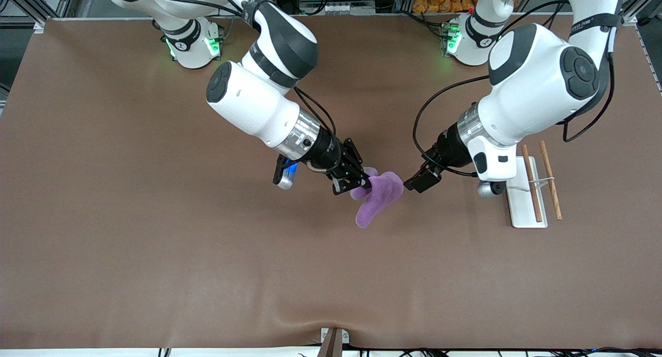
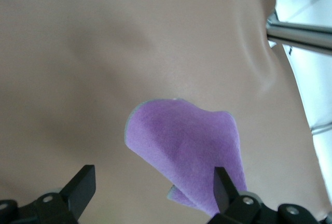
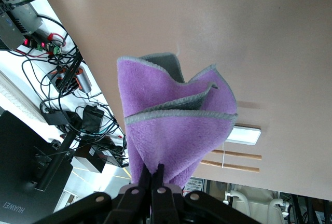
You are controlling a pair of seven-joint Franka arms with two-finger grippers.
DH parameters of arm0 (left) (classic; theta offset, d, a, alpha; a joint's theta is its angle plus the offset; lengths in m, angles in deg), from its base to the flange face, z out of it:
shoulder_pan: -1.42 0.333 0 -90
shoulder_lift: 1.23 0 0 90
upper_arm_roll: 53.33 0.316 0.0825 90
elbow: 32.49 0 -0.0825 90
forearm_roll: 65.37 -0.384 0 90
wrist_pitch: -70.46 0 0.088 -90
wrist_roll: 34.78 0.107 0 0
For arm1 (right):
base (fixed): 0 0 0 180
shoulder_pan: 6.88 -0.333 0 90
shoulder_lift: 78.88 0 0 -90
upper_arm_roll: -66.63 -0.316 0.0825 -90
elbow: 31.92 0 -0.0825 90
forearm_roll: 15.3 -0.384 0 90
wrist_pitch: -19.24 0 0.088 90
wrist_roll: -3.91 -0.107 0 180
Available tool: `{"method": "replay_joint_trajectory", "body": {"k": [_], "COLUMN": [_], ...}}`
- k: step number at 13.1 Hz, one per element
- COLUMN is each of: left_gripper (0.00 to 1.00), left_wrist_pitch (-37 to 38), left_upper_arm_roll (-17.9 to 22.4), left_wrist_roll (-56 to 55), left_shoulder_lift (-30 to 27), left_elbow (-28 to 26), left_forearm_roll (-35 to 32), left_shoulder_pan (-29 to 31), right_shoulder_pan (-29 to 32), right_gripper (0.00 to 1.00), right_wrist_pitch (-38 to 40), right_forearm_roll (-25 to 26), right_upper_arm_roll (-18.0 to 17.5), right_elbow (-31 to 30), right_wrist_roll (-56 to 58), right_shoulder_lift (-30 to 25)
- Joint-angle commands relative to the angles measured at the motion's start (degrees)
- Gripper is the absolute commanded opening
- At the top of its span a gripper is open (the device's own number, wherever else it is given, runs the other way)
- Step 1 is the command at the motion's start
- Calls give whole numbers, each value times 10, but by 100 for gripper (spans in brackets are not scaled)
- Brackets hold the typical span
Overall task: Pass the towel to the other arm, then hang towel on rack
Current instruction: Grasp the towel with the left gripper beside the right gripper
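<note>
The purple towel (image 1: 386, 188) hangs down in limp, rounded lobes (image 1: 370, 213), so I expect it to stay bunched in separate soft folds when the robot carries it to the rack.
The purple towel (image 1: 380, 197) hangs bunched in the air over the middle of the table. My right gripper (image 1: 358, 183) is shut on one end of it; in the right wrist view the fingers (image 3: 157, 175) pinch the folded purple cloth (image 3: 171, 125). My left gripper (image 1: 417, 182) is open beside the towel's free end, toward the left arm's end of the table. In the left wrist view the towel (image 2: 187, 141) lies partly between the spread fingers of my left gripper (image 2: 153, 190), close to one finger (image 2: 223, 185). The rack (image 1: 522, 199) stands toward the left arm's end, under the left arm's wrist.
The rack's two brown rods (image 1: 532, 189) lie over the white base and beside it, joined by a wire; the rack also shows in the right wrist view (image 3: 244, 135). Brown cloth covers the table (image 1: 155, 217). A small clamp (image 1: 333, 341) sits at the table's near edge.
</note>
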Motion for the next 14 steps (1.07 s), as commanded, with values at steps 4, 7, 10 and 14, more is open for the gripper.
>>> {"method": "replay_joint_trajectory", "body": {"k": [4,7,10,14], "left_gripper": [100,100,100,100], "left_wrist_pitch": [-41,-67,-71,-70], "left_upper_arm_roll": [1,1,1,1], "left_wrist_roll": [-131,-168,-175,-175], "left_shoulder_lift": [38,59,75,95], "left_elbow": [9,9,6,8], "left_forearm_roll": [7,8,9,8], "left_shoulder_pan": [-17,-23,-22,-22], "right_shoulder_pan": [-5,-5,-5,-5], "right_gripper": [0,0,0,0], "right_wrist_pitch": [-9,-8,-8,-8], "right_forearm_roll": [-6,-6,-6,-6], "right_upper_arm_roll": [2,2,2,2], "right_elbow": [15,15,15,15], "right_wrist_roll": [-9,-9,-9,-8], "right_shoulder_lift": [9,9,9,9]}}
